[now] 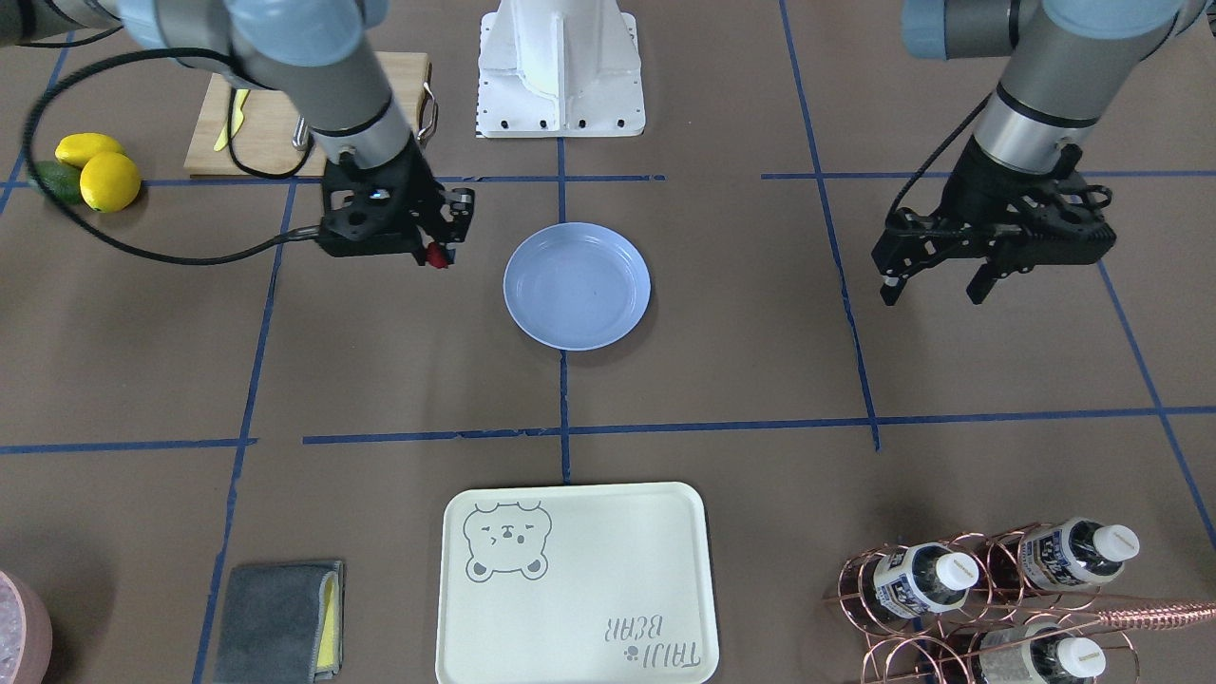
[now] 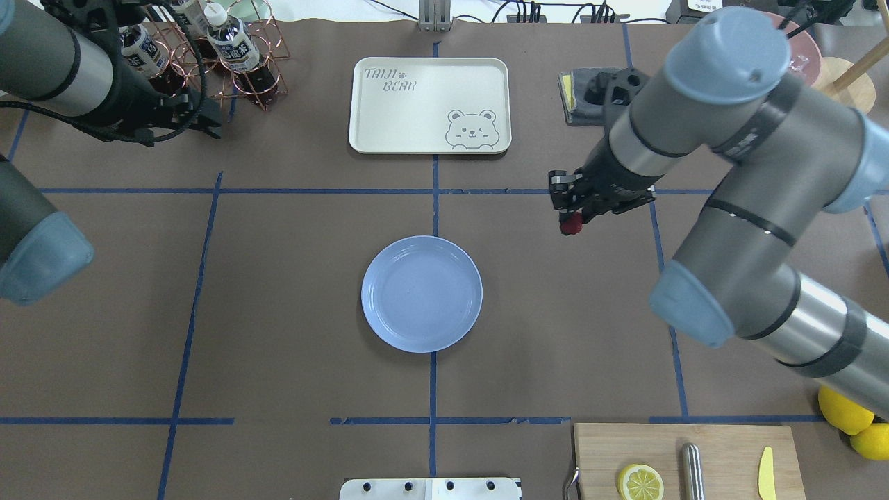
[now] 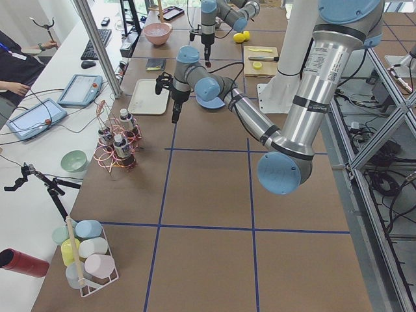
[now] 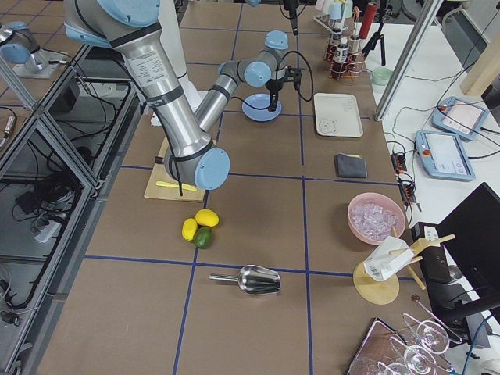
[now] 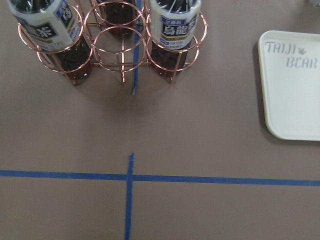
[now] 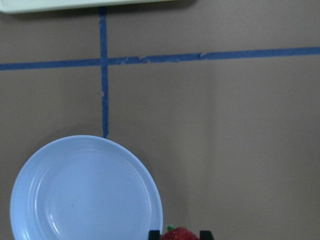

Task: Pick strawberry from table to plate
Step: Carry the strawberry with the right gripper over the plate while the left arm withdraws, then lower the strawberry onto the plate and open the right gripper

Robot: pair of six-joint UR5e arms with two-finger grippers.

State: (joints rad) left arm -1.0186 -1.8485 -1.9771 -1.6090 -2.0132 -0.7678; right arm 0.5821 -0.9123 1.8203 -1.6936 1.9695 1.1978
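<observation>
The strawberry (image 6: 180, 234) is between my right gripper's fingers, and the light-blue plate is empty. I go on carrying the strawberry over until it's low above the plate's middle (image 1: 577, 286).
The small dark-red strawberry (image 1: 436, 255) (image 2: 571, 223) is pinched in my right gripper (image 1: 439, 249) (image 2: 572, 217), which is shut on it above the brown table (image 1: 380, 380). The light-blue plate (image 1: 577, 285) (image 2: 421, 294) lies empty at the table's middle, apart from the berry. In the right wrist view the strawberry (image 6: 179, 234) shows at the bottom edge between the fingertips, just right of the plate (image 6: 85, 192). My left gripper (image 1: 936, 285) hangs open with nothing in it, over bare table on the plate's other side.
A cream bear-print tray (image 1: 575, 584) lies beyond the plate. A copper rack with bottles (image 1: 988, 594) (image 5: 110, 40) stands near my left gripper. A cutting board (image 1: 285, 114), lemons (image 1: 100, 171) and a grey cloth (image 1: 275, 617) sit on the right arm's side.
</observation>
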